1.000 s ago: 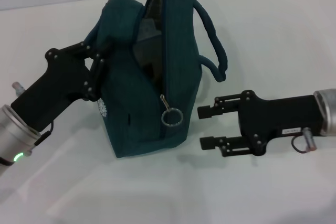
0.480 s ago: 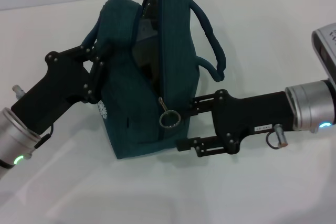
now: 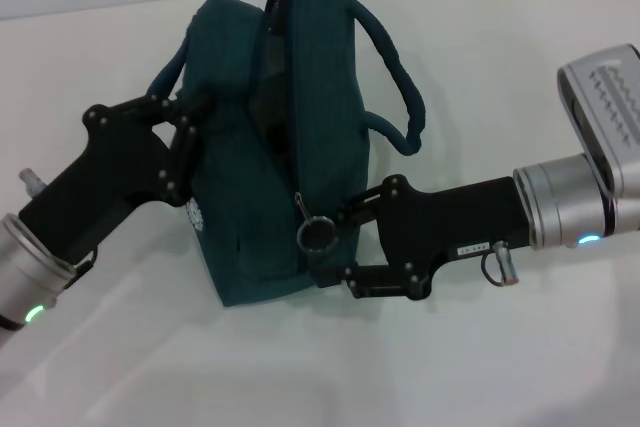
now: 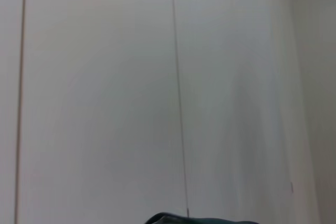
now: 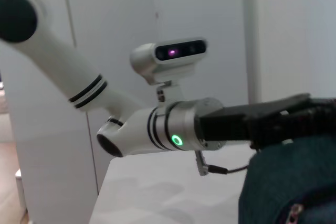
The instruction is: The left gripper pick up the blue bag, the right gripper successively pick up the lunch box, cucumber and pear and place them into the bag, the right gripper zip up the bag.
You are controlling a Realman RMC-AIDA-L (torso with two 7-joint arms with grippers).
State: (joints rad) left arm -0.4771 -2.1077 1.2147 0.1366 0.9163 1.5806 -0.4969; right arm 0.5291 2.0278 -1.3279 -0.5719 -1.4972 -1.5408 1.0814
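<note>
The robot's left gripper is holding the bag next to its handle, far from the zip's pull ring [image 3: 318, 235], so it should next let go and take a new hold lower down on the bag's side [image 3: 195, 214], by the white patch.
The blue bag [image 3: 250, 207] stands upright on the white table [image 3: 480, 67], its top zip gaping along the ridge. My left gripper [image 3: 185, 137] is shut on the bag's left side, by its handle. The zip's metal pull ring [image 3: 318, 234] hangs at the bag's near right end. My right gripper [image 3: 335, 245] is open, one finger above and one below that ring, close against the bag. Lunch box, cucumber and pear are out of view. In the right wrist view the bag [image 5: 286, 182] fills the corner under the left arm [image 5: 157, 124]. A sliver of bag [image 4: 199, 220] edges the left wrist view.
The bag's right handle [image 3: 395, 77] loops out over the table toward the right arm. Bare white table lies in front of and behind the bag.
My right gripper has travelled left from open table to the bag's end, its fingers now either side of the pull ring. The bag has leaned slightly left.
</note>
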